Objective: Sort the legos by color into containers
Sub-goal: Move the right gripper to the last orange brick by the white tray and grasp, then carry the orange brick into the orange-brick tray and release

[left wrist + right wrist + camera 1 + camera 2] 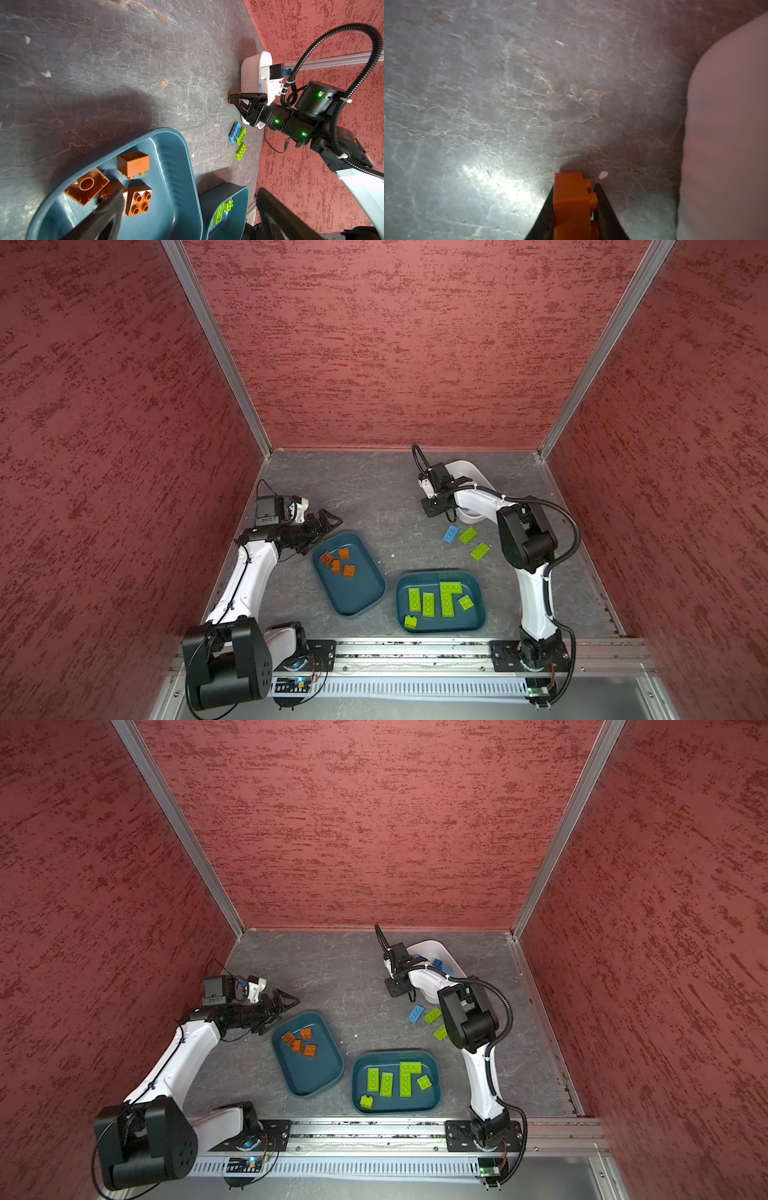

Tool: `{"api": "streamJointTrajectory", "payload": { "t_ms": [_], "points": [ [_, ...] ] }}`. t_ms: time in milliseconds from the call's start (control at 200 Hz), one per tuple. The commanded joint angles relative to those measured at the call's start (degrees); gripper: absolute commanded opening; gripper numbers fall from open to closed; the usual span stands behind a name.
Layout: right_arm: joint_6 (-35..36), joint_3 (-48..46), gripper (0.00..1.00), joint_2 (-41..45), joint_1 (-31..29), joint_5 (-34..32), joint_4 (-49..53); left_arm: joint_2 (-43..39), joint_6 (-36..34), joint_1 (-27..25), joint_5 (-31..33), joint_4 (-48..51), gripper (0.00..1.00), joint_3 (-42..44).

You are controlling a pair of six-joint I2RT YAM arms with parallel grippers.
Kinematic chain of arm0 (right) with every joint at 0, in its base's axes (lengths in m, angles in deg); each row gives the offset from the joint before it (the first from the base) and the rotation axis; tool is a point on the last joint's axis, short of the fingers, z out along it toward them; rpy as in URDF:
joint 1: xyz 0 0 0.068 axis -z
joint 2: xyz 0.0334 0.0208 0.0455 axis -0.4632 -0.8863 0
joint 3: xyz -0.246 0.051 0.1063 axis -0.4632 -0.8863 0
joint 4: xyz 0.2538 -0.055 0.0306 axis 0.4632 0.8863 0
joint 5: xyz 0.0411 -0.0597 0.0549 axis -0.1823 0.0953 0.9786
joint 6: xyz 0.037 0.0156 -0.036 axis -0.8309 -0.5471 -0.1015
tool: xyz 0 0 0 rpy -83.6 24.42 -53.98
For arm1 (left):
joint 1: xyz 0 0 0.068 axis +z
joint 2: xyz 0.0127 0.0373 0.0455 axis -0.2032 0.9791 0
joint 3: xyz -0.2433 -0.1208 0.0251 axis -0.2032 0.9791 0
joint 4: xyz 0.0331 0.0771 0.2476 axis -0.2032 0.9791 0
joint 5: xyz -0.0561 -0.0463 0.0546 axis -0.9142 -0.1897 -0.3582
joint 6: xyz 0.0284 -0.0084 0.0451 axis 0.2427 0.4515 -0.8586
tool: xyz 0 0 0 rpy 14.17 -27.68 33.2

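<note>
My right gripper should keep going past that container's rim and let go inside, as the space is open from its orange-brown lego to the teal container of matching legos.
My right gripper is shut on an orange-brown lego, low over the grey floor beside the white container. The left wrist view shows that gripper pinching the brick. My left gripper hangs open and empty over the far corner of a teal container holding several orange-brown legos. The other teal container holds several lime green legos. A blue lego and two green ones lie loose on the floor. Blue legos show inside the white container.
Red textured walls close in the floor on three sides. A metal rail with both arm bases runs along the front. The right arm's elbow hangs over the floor beside the loose legos.
</note>
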Motion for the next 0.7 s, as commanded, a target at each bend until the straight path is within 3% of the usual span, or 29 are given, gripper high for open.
{"api": "streamJointTrajectory", "payload": {
  "t_ms": [0,140,376,616,691],
  "points": [
    [0.89,-0.66,0.12,6.19,-1.05,4.93,0.88,-0.36,-1.80,-0.18,-0.11,1.29,0.99,-1.20],
    [0.58,-4.34,0.12,12.57,-6.31,11.67,-1.01,-0.30,-2.33,0.08,0.70,1.53,0.99,-1.65],
    [-5.40,-11.46,0.12,18.12,-19.57,24.64,-15.31,0.21,-1.29,0.50,2.36,1.00,1.00,-3.15],
    [-9.62,-11.20,0.14,13.27,-26.35,25.21,-24.71,-0.29,-1.30,1.12,3.94,1.37,0.99,-3.22],
    [-9.44,-10.51,0.18,11.38,-27.07,23.53,-25.42,-0.47,-1.47,2.01,4.62,1.70,0.99,-3.06]
  ]
}}
